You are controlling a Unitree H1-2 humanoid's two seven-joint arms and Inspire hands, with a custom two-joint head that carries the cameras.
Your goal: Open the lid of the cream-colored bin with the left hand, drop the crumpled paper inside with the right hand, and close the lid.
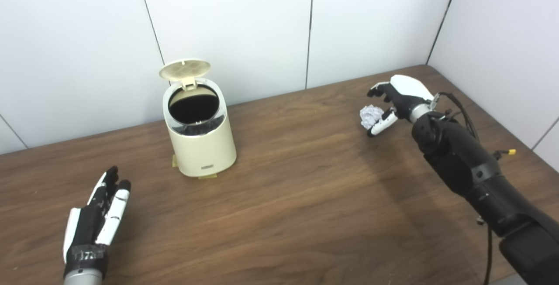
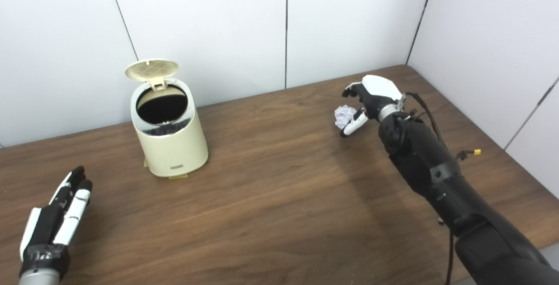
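Observation:
My gripper will drop the crumpled paper [image 1: 371, 117], and it will sink out of sight inside, because the bin's dark opening [image 1: 194, 108] is wider than the crumpled paper and clear below the bin's rim.
The cream-colored bin [image 1: 201, 145] stands on the wooden table [image 1: 297, 197] at the back left. Its round lid [image 1: 184, 69] is raised upright and the dark inside shows. The crumpled white paper [image 1: 370, 116] lies on the table at the right. My right hand [image 1: 395, 99] is open and cupped around the paper, fingers above it and thumb below; I cannot tell whether it touches the paper. My left hand [image 1: 98, 215] is open and empty, fingers straight, low at the front left, apart from the bin.
White wall panels [image 1: 244, 23] close the table at the back and on the right. A cable with a yellow connector [image 1: 510, 151] hangs beside my right forearm. The table's right edge runs close to that arm.

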